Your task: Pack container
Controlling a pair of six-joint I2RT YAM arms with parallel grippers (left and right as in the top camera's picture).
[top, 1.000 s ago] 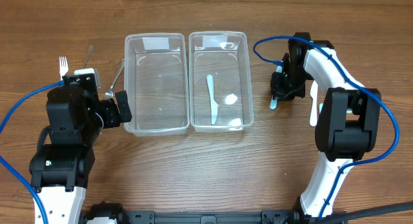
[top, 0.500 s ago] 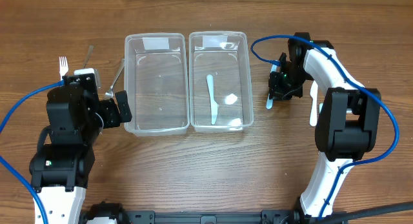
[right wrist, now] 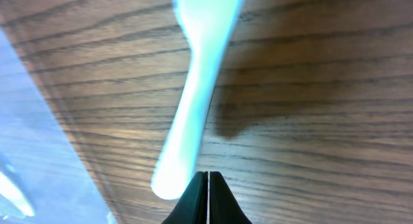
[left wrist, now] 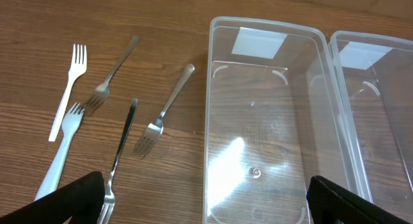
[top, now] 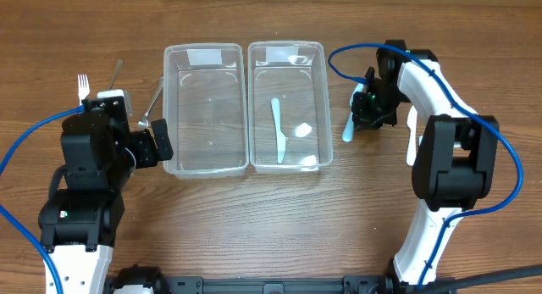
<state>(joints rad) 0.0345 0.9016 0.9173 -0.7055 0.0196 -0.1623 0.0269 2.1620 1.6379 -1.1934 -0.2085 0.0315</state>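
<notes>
The light blue plastic utensil's handle end is next to my right gripper's closed fingers. I should open the fingers, line them up and close them around the utensil's handle before I pack it.
Two clear plastic containers stand side by side; the left container holds nothing. In the right container lies a white plastic knife. My right gripper hovers just right of that container. It is shut beside the handle end of a light blue plastic utensil, with nothing between its fingers. My left gripper stands wide open over the near left edge of the left container, nothing between its fingers.
Several forks lie on the table left of the containers: two white plastic forks and three metal forks. Another white utensil lies partly under the right arm.
My right gripper has moved a little to the left, closer to the right container. The left arm has not moved.
</notes>
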